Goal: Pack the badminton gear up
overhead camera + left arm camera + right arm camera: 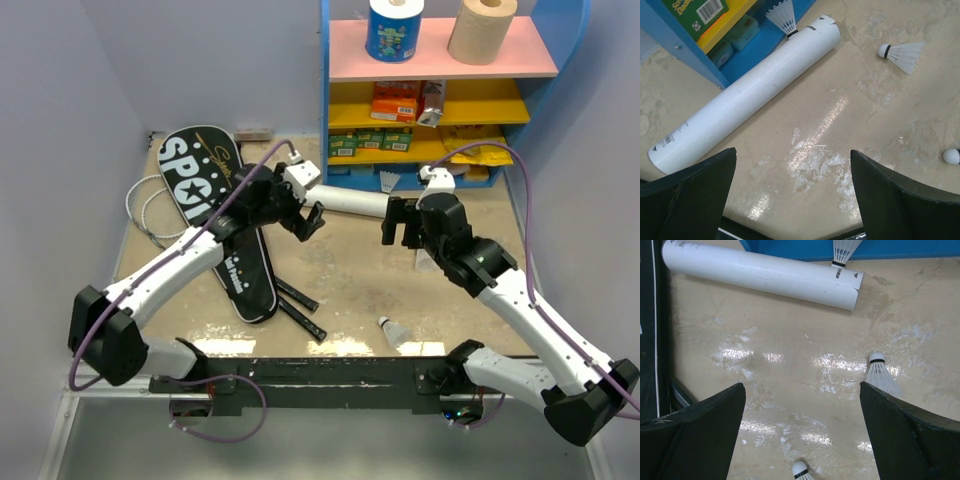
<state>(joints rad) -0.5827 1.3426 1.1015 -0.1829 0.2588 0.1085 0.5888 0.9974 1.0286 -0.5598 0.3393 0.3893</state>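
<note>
The floor in front of the white tube [352, 224] is clear, and my open fingers are wider than the tube. My left gripper should keep going to the tube's shuttlecock end [371, 203] and close there.
The black cover [203, 168] lettered "SPO…" lies at the left, partly under my left arm, and shows as a dark strip [650, 315] in the right wrist view. White-strung racket heads [148, 212] stick out to its left, and black handles [300, 308] below it. The long white tube [352, 201] [750, 100] [765, 275] lies on the floor in front of the shelf, between both grippers. One shuttlecock [390, 181] [783, 16] [842, 250] rests at the tube's end. Another shuttlecock [902, 54] [880, 372] and a third [393, 331] [801, 471] lie loose. My left gripper [308, 222] [792, 152] and right gripper [397, 225] [802, 386] hover open over bare floor.
A blue shelf unit [325, 90] stands at the back with paper rolls [482, 30] on its pink top shelf and packets [395, 100] on the yellow shelves. Walls close in the left and right sides. A black rail [330, 367] runs along the near edge.
</note>
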